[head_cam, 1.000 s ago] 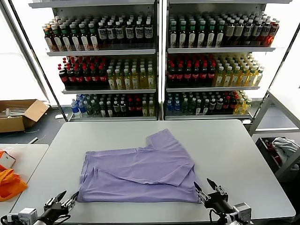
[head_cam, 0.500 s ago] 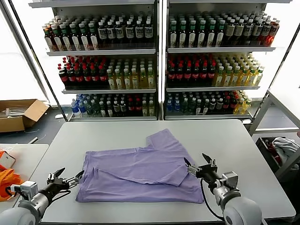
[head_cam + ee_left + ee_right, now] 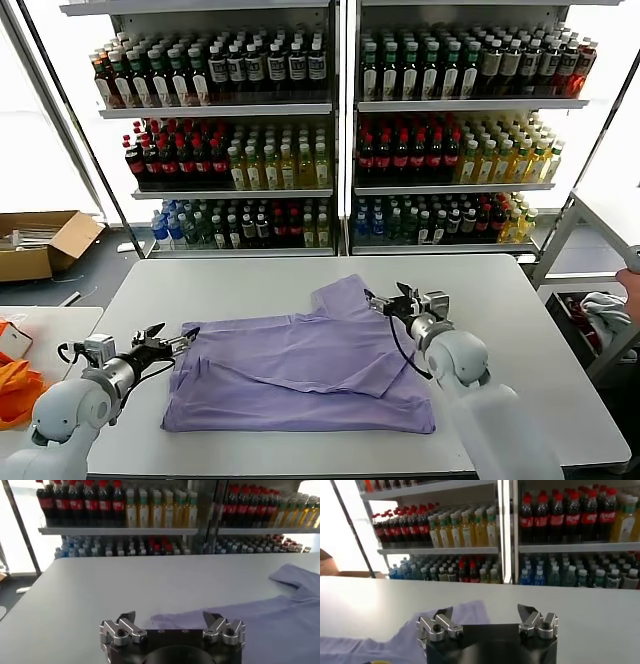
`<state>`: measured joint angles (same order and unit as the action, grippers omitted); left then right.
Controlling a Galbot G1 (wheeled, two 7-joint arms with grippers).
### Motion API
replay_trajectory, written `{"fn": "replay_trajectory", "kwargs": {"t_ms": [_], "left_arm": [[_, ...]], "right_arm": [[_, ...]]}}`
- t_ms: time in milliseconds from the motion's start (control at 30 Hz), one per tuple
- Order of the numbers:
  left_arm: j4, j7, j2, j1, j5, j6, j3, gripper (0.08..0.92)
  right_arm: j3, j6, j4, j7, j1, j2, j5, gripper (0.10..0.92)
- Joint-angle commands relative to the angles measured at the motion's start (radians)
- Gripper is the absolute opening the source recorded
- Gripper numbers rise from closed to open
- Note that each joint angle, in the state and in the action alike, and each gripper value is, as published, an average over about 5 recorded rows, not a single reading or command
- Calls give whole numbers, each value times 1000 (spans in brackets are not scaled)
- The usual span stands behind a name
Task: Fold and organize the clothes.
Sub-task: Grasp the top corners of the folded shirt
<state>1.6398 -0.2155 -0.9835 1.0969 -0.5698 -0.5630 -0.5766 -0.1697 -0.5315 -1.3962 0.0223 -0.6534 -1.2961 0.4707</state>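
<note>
The sleeve [image 3: 340, 298] sticks out beyond the shirt's far edge, and its tip [image 3: 356, 281] is in front of my right gripper's open fingers. I should carry on reaching until the fingers pinch it.
The lavender T-shirt [image 3: 300, 370] lies partly folded on the grey table [image 3: 500, 330], one sleeve pointing to the far right. My left gripper [image 3: 172, 338] is open and empty at the shirt's far left corner. In the left wrist view the gripper [image 3: 169, 616] faces the shirt's corner [image 3: 240, 625]. My right gripper [image 3: 388, 299] is open and empty at the sleeve's far right edge. In the right wrist view the gripper [image 3: 485, 611] hangs over the sleeve [image 3: 395, 635].
Shelves of bottles [image 3: 340, 130] stand behind the table. A cardboard box [image 3: 40, 243] lies on the floor at the left. Orange fabric [image 3: 15, 385] lies on a side table. A white-and-red cloth bundle [image 3: 603, 312] sits at the right.
Both grippers have moved away from the table's near edge towards the far side of the shirt, the left to its far left corner, the right to the sleeve. Both stay open.
</note>
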Motion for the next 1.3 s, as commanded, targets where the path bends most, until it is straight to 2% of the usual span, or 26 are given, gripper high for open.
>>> {"fn": "replay_trajectory", "kwargs": {"t_ms": [33, 133, 467, 567, 700, 967, 1300], "left_arm": [[-147, 0, 6, -157, -10, 1, 95, 823], [-159, 2, -2, -164, -6, 1, 100, 822], [-129, -10, 11, -104, 52, -13, 97, 822], [-117, -12, 11, -84, 81, -14, 95, 791], [-104, -20, 13, -56, 99, -14, 97, 681], [-93, -27, 1, -34, 98, -13, 99, 459], [-106, -25, -2, -83, 72, -1, 118, 165]], "right_arm": [[62, -7, 313, 21, 231, -99, -39, 823], [73, -3, 359, 31, 243, -108, -57, 823], [89, -5, 368, 30, 231, -109, -31, 823], [95, -8, 381, 29, 230, -116, -31, 823], [102, -11, 397, 23, 225, -126, -37, 807], [117, -14, 339, 10, 186, -105, 26, 594], [102, -9, 202, -24, 137, -70, 102, 308]]}}
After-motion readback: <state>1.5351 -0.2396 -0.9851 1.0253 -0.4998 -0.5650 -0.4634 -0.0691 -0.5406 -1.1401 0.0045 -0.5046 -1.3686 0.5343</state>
